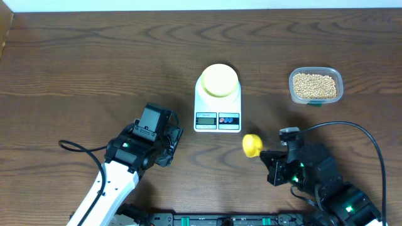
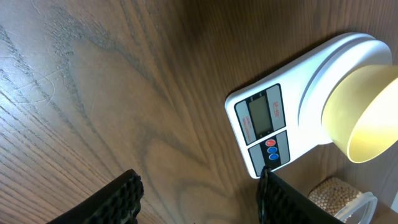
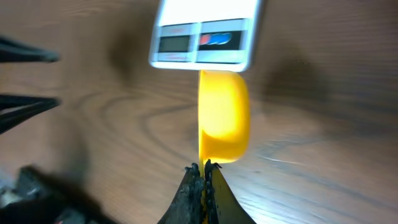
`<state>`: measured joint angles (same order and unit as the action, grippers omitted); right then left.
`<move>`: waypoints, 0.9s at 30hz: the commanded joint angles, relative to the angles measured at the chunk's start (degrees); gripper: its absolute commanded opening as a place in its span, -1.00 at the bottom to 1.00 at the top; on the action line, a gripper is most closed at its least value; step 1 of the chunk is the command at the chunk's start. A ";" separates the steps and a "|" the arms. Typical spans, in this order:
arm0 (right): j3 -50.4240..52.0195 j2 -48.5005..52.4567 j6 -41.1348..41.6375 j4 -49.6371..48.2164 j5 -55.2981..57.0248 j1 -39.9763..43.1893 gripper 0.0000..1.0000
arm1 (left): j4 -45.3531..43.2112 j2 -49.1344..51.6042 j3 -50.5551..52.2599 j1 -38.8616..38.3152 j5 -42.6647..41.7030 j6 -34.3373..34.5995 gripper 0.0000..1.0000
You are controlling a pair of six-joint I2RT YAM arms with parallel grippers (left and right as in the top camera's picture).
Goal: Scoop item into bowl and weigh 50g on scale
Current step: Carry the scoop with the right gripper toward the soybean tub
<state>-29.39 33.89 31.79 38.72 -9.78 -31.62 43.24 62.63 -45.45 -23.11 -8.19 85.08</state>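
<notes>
The scale's display [image 1: 206,121] is blank and the robot's left gripper is open, so next the left gripper closes and pushes the red button [image 1: 222,120] before the robot scoops beans.
The white scale [image 1: 217,107] sits mid-table with the pale-yellow bowl [image 1: 219,80] on its platform; both also show in the left wrist view, scale [image 2: 298,93] and bowl [image 2: 367,112]. Tan beans [image 1: 315,85] fill a clear plastic tub [image 1: 316,99] at the right. My right gripper [image 3: 203,167] is shut on the thin handle of a bright yellow scoop [image 3: 225,118], whose cup [image 1: 252,145] hangs just in front of the scale's display edge. My left gripper [image 2: 199,186] stands open over bare wood left of the scale, nothing between its fingers [image 2: 121,196].
The left arm [image 1: 129,160] reaches in from the lower left and the right arm [image 1: 314,176] from the lower right, with a black cable [image 1: 367,135] looping over it. A strip of light surface [image 1: 201,5] edges the far side of the table.
</notes>
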 commanded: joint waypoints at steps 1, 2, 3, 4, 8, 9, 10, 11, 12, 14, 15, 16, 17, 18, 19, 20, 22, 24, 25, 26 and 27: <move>-5.18 -0.20 -2.78 3.48 8.11 2.23 -0.98 | 0.17 0.24 -0.52 -0.22 1.36 -0.79 0.23; -7.06 -0.20 -3.69 5.46 9.57 3.13 -0.98 | 0.17 0.24 -0.52 -0.22 1.36 -0.79 0.33; -8.02 -0.20 -3.82 6.32 10.40 3.58 -0.98 | 0.17 0.24 -0.52 -0.22 1.36 -0.79 0.43; -9.27 -0.20 -3.82 7.45 11.54 4.15 -0.98 | 0.17 0.24 -0.52 -0.22 1.36 -0.79 0.46; -13.35 -0.13 -4.70 10.47 15.30 6.36 -0.98 | 0.17 0.24 -0.52 -0.22 1.36 -0.79 0.58; -14.23 -0.13 -4.68 11.08 15.67 6.95 -0.97 | 0.17 0.24 -0.52 -0.22 1.36 -0.79 0.60; -14.84 -0.09 -4.70 11.39 15.65 7.43 -0.98 | 0.17 0.24 -0.52 -0.22 1.36 -0.79 0.60; -15.34 -0.09 -4.70 11.69 15.65 7.80 -0.98 | 0.17 0.24 -0.52 -0.22 1.36 -0.79 0.60; -15.74 -0.07 -4.90 11.87 15.65 8.13 -0.98 | 0.22 0.24 -0.52 -0.22 1.33 -0.79 0.60; -16.11 -0.07 -5.95 11.87 15.65 8.48 -0.98 | 0.61 0.24 -0.52 -0.22 0.66 -0.81 0.60; -16.15 -0.02 -6.19 11.93 15.65 8.50 -0.98 | 0.79 0.24 -0.52 -0.22 -0.61 -2.47 0.53; -16.15 0.09 -6.19 12.07 15.65 8.48 -0.98 | 0.79 0.22 -0.52 -0.22 -1.29 -5.09 0.30; -16.15 0.15 -6.19 12.28 15.63 8.48 -0.98 | 0.79 0.24 -0.52 -0.22 -1.68 -7.43 0.05; -16.15 0.17 -6.16 12.59 15.65 8.50 -0.98 | 0.85 0.24 -0.52 -0.22 -1.90 -9.18 -0.26; -16.15 0.17 -6.16 12.94 15.63 8.48 -0.98 | 1.22 0.24 -0.55 -0.22 -2.14 -10.47 -0.49; -16.15 0.17 -6.16 13.27 15.63 8.48 -0.98 | 1.40 0.22 -0.55 -0.22 -2.58 -11.15 -0.75; -16.15 0.17 -6.16 13.64 15.63 8.48 -0.98 | 1.07 0.22 -0.52 -0.33 -4.00 -12.72 -0.85; -16.15 0.17 -6.16 13.57 15.63 8.48 -0.98 | -1.05 0.22 -0.52 -1.18 -5.16 -17.42 -0.86; -16.15 0.17 -6.19 13.51 15.72 8.48 -0.98 | -2.14 0.22 -0.52 -2.08 -5.27 -19.30 -0.86; -16.15 0.17 -6.21 13.40 15.98 8.50 -0.98 | -3.10 0.22 -0.52 -3.19 -5.14 -20.37 -0.86; -16.15 0.17 -6.21 13.33 16.28 8.48 -0.98 | -3.63 0.24 -0.55 -4.07 -4.79 -20.70 -0.86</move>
<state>-44.31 34.11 26.48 52.18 4.99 -23.46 40.71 62.63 -45.45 -24.71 -11.92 71.35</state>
